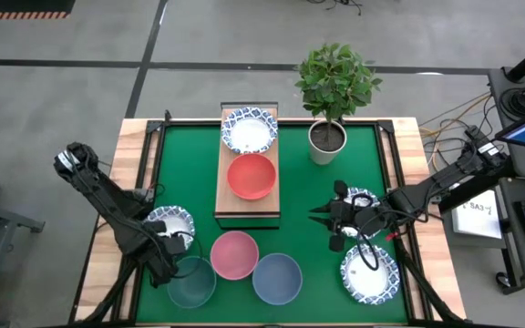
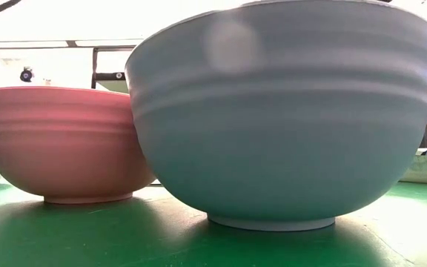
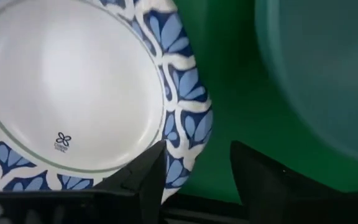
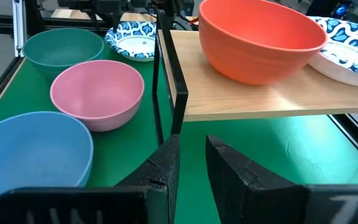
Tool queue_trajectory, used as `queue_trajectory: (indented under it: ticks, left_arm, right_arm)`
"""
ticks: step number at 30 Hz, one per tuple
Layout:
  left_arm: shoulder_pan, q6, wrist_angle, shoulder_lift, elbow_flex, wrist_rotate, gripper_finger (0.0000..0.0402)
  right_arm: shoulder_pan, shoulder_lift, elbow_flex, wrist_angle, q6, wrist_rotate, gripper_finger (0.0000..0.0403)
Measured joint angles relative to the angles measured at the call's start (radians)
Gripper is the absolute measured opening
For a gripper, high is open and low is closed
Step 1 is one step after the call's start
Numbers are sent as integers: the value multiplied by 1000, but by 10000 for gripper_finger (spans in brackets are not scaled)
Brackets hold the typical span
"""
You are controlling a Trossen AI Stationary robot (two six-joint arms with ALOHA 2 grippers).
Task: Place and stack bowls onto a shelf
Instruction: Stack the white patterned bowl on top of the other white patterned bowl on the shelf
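Observation:
My left gripper will stack the patterned bowl [image 1: 173, 223] that is under it. That bowl should sit deep inside the shelf's patterned bowl [image 1: 250, 130], because their flared rims match.
The shelf [image 1: 219, 187] carries a white bowl with a blue patterned rim [image 1: 249, 130] at its far end and the red bowl [image 1: 251, 176] near the middle. On the green mat stand the pink bowl [image 1: 234, 254], the blue bowl [image 1: 276, 278], the grey-green bowl [image 1: 192, 281] and three more patterned bowls [image 1: 165, 221], [image 1: 361, 200], [image 1: 369, 273]. My left gripper [image 3: 197, 168] is open over the left patterned bowl [image 3: 73, 87], one finger above its inside and one outside its rim [image 3: 188, 124]; I cannot tell whether it touches. My right gripper [image 4: 192, 155] is open by a narrow gap, empty, and points at the shelf's right side.
A potted plant in a white pot [image 1: 328, 137] stands at the far right of the mat, beside the shelf. In the low view the blue bowl [image 2: 280, 119] and the pink bowl [image 2: 58, 141] fill the picture. The mat [image 1: 308, 273] is bare between the blue bowl and the near right patterned bowl.

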Motion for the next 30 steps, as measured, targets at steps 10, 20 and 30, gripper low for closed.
queue_trajectory:
  ticks: [10, 20, 30]
  left_arm:
    - [-28, -24, 87, 0, -93, -6, 188]
    - [-28, -13, 102, 1, -121, -8, 90]
    - [-28, -8, -106, 1, 4, -19, 8]
  right_arm:
    - [0, 0, 0, 0, 3, 0, 68]
    - [0, 0, 0, 0, 3, 0, 68]
    - [0, 0, 0, 0, 2, 0, 68]
